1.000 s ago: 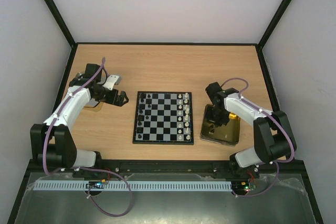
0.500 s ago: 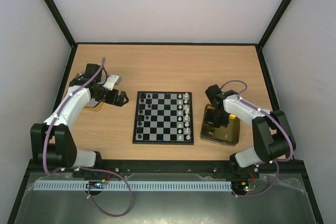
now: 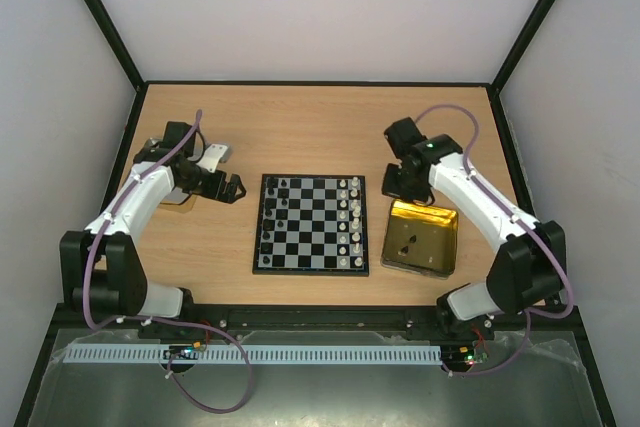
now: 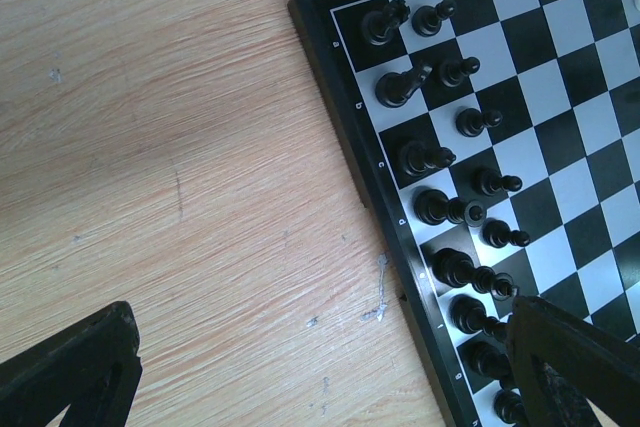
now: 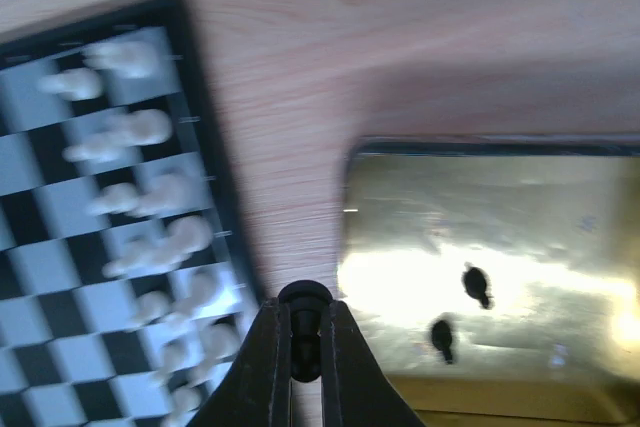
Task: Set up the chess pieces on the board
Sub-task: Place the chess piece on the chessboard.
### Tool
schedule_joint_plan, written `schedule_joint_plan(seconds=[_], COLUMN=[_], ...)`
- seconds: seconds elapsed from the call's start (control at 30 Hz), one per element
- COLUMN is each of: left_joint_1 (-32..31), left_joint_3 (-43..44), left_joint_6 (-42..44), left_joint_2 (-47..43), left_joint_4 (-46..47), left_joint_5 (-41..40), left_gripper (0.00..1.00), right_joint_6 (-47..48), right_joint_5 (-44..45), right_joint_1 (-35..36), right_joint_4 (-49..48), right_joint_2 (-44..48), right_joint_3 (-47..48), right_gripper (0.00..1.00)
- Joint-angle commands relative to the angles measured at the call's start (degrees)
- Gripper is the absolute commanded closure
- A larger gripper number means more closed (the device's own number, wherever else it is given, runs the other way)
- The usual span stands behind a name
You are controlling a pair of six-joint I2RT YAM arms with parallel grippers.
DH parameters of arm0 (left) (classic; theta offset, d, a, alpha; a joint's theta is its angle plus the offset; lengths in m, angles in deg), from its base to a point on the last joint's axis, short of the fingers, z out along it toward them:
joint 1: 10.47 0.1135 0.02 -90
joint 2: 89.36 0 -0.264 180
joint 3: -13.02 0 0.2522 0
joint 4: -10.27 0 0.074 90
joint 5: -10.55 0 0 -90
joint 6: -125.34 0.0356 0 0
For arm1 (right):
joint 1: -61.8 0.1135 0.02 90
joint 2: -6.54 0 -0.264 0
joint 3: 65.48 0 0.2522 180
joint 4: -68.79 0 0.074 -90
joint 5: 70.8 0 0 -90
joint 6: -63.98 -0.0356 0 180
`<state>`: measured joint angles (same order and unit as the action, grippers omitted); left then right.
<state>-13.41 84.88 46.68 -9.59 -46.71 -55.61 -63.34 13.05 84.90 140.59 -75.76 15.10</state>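
My right gripper should keep carrying the small black piece (image 5: 305, 295) over until it stands on the square (image 3: 279, 237) beside the last black pawn, because that square is free for it.
The board (image 3: 311, 229) lies mid-table, black chess pieces (image 3: 272, 222) along its left side and white pieces (image 3: 351, 222) along its right. My right gripper (image 3: 394, 185) hovers between the board's far right corner and the gold tin (image 3: 421, 241), shut on a small black piece (image 5: 305, 299) whose round base shows past the fingertips (image 5: 272, 347). Two black pieces (image 5: 476, 285) lie in the tin (image 5: 520, 207). My left gripper (image 3: 236, 188) hangs open just left of the board, nothing between its fingers (image 4: 70, 367); the black rows (image 4: 440, 157) show in its view.
A small gold object (image 3: 180, 203) sits under the left arm near the table's left edge. Black frame posts and pale walls enclose the wooden table (image 3: 320, 127).
The right gripper closed on a black piece inside the tin, then rose and swung toward the far side, off the tin. The left arm stayed put.
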Motion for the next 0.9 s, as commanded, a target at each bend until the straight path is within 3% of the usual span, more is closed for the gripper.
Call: schedule_joint_plan(seconds=[0.0, 0.13, 0.4, 0.6, 0.87], left_joint_1=[0.1, 0.2, 0.4, 0.4, 0.4], left_joint_3=[0.3, 0.1, -0.2, -0.5, -0.6], left_joint_6=[0.1, -0.1, -0.5, -0.6, -0.7], left_joint_2=[0.7, 0.3, -1.2, -2.3, -3.2], left_joint_4=[-1.6, -1.3, -0.9, -0.5, -0.3], left_joint_5=[1.0, 0.7, -0.1, -0.1, -0.2], left_gripper=[0.01, 0.01, 0.01, 0.01, 0.01], right_joint_6=[-2.0, -4.6, -4.8, -3.0, -2.1], right_joint_5=[0.4, -1.7, -5.1, -5.9, -7.5], right_joint_1=[9.1, 19.7, 32.4, 36.1, 36.7], right_joint_4=[5.2, 2.6, -1.5, -1.0, -0.3], right_joint_2=[-3.8, -10.9, -25.8, -34.9, -40.4], right_joint_3=[8.5, 12.5, 22.6, 30.3, 35.6], right_gripper=[0.98, 0.98, 0.98, 0.98, 0.98])
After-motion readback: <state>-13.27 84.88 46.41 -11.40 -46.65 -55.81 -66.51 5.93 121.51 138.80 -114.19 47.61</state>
